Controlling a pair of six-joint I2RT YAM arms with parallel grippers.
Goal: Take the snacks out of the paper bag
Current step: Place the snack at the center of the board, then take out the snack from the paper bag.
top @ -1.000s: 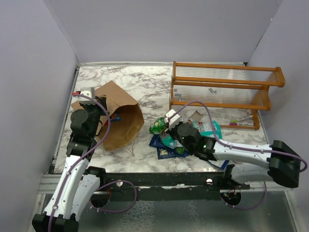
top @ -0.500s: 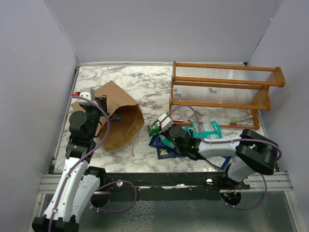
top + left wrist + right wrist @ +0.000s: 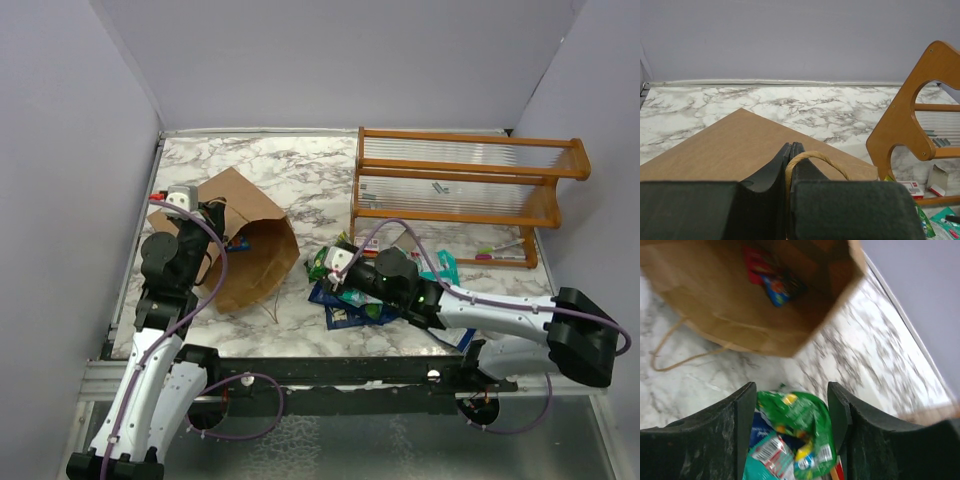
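The bag's opening (image 3: 268, 262) faces my fingers and the blue snack is nearest, so my right gripper goes on reaching into the paper bag before it takes hold of the blue snack.
The paper bag (image 3: 250, 255) lies on its side at the left, mouth facing right. My left gripper (image 3: 210, 215) is shut on its twisted-paper handle (image 3: 812, 157), above the bag's flat brown side (image 3: 735, 145). Inside the mouth lie a red snack (image 3: 754, 262) and a blue snack (image 3: 779, 290). A pile of snacks (image 3: 350, 300) lies on the marble to the right of the bag. My right gripper (image 3: 792, 390) hangs open over that pile, a green packet (image 3: 800, 420) loose between its fingers, with teal and dark blue packets below.
A wooden slatted rack (image 3: 460, 190) stands at the back right, with a small red-and-white packet (image 3: 905, 186) at its foot. The bag's other handle loop (image 3: 670, 350) lies on the marble. Grey walls close in on three sides.
My right gripper has opened and let the green packet go onto the pile, its arm shifting a little. The left gripper stays shut on the handle.
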